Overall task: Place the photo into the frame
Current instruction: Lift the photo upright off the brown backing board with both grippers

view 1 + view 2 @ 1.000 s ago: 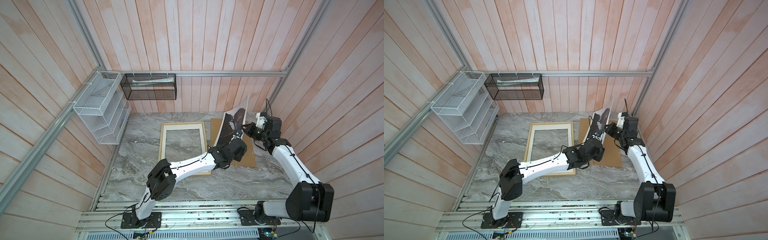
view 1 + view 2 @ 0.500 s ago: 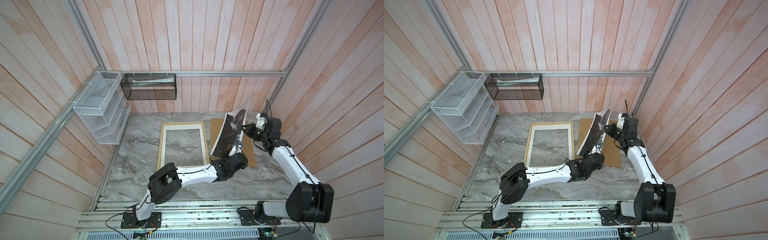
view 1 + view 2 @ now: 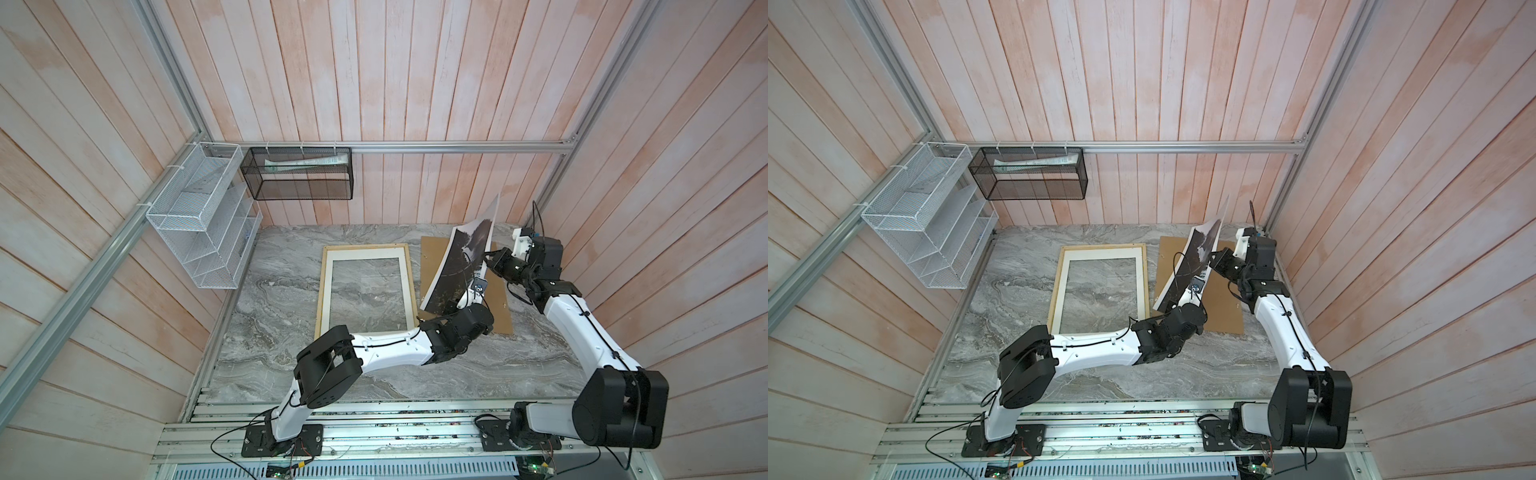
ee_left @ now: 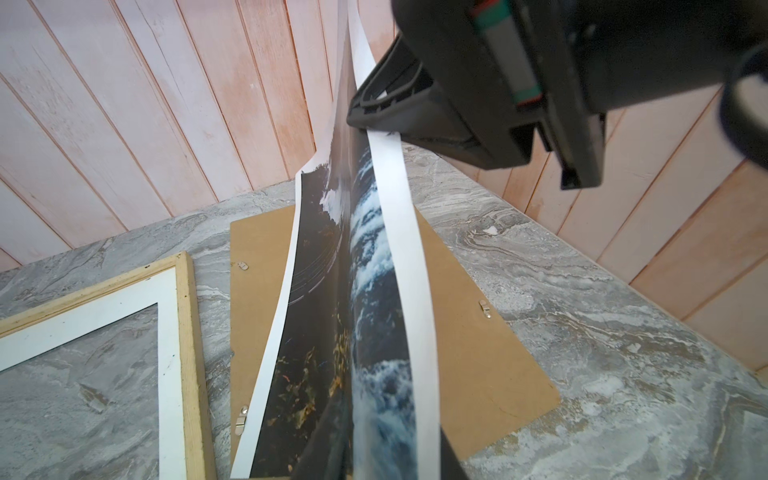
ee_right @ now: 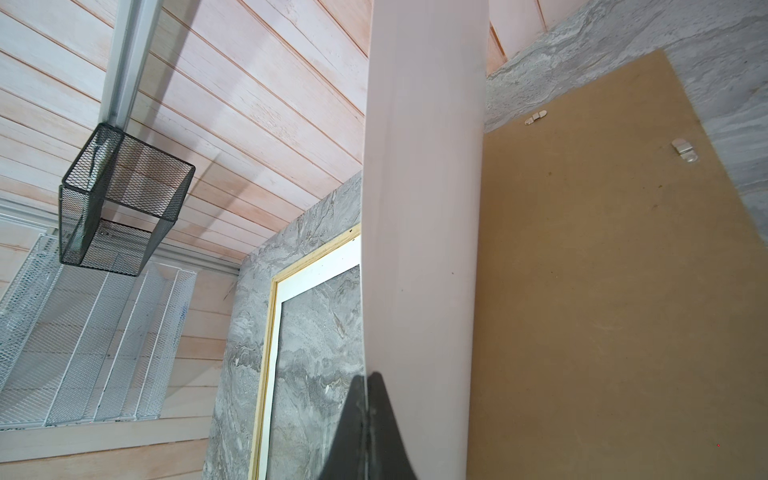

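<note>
The photo's edge point(image 3: 484, 257) is held over the backing panel by my right gripper, so that gripper should open before my left gripper lays the photo face down in the frame point(image 3: 368, 289).
The photo point(image 3: 461, 266) point(image 3: 1196, 257) stands nearly upright and bowed over the brown backing panel point(image 3: 494, 307), picture side toward the frame point(image 3: 410, 291) point(image 3: 1145, 282). The frame lies flat on the table, left of the photo. My right gripper point(image 3: 488, 266) point(image 5: 368, 382) is shut on the photo's right-hand edge, whose plain white back point(image 5: 424, 208) runs as a strip up the middle of the right wrist view. My left gripper point(image 3: 462, 300) point(image 4: 386, 457) sits at the photo's lower edge with a finger on each side of the sheet point(image 4: 374, 291). Whether those fingers pinch it is unclear.
The backing panel point(image 4: 478, 353) with small metal clips lies flat right of the frame point(image 4: 191, 332). A white wire rack point(image 3: 199, 232) and a black mesh basket point(image 3: 299, 178) hang on the left and back walls. The right wall stands close behind my right arm.
My left arm has dropped lower and its gripper has slid down to the photo's lower edge, with its jaws narrowing round the sheet. The right gripper has kept its hold.
</note>
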Action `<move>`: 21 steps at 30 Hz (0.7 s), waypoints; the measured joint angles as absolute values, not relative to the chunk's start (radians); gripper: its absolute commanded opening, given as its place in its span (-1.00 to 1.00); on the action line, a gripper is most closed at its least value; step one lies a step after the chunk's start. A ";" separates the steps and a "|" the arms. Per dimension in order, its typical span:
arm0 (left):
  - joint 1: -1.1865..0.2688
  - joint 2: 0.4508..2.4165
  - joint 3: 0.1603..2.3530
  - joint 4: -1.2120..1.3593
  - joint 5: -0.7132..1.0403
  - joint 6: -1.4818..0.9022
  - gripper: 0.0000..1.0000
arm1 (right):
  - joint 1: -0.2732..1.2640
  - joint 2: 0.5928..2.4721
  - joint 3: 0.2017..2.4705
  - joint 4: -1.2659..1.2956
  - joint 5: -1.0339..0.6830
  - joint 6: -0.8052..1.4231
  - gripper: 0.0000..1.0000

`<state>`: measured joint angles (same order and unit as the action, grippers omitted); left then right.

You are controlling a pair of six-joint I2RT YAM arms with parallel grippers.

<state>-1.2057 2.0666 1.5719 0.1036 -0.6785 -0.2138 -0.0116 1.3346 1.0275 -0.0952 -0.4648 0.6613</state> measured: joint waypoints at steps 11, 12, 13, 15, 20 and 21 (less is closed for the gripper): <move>-1.210 2.066 1.568 0.152 -0.685 -0.171 -1.00 | -0.011 1.332 1.025 -0.080 -0.469 0.661 -0.77; -1.210 2.066 1.568 0.154 -0.685 -0.171 -1.00 | -0.012 1.331 1.025 -0.080 -0.469 0.661 -0.73; -1.210 2.066 1.568 0.155 -0.685 -0.171 -1.00 | -0.012 1.329 1.025 -0.079 -0.469 0.661 -0.67; -1.210 2.066 1.568 0.157 -0.685 -0.171 -1.00 | -0.012 1.318 1.018 -0.070 -0.472 0.659 -0.47; -1.209 2.062 1.569 0.148 -0.683 -0.180 -1.00 | -0.012 1.226 0.985 -0.047 -0.473 0.669 -0.10; -1.206 2.060 1.570 0.142 -0.684 -0.184 -1.00 | -0.012 1.198 0.982 -0.042 -0.470 0.672 -0.05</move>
<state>-1.2064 2.0602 1.5703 0.1417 -0.6838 -0.1844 -0.0116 1.1984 0.9817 -0.0418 -0.4702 0.6720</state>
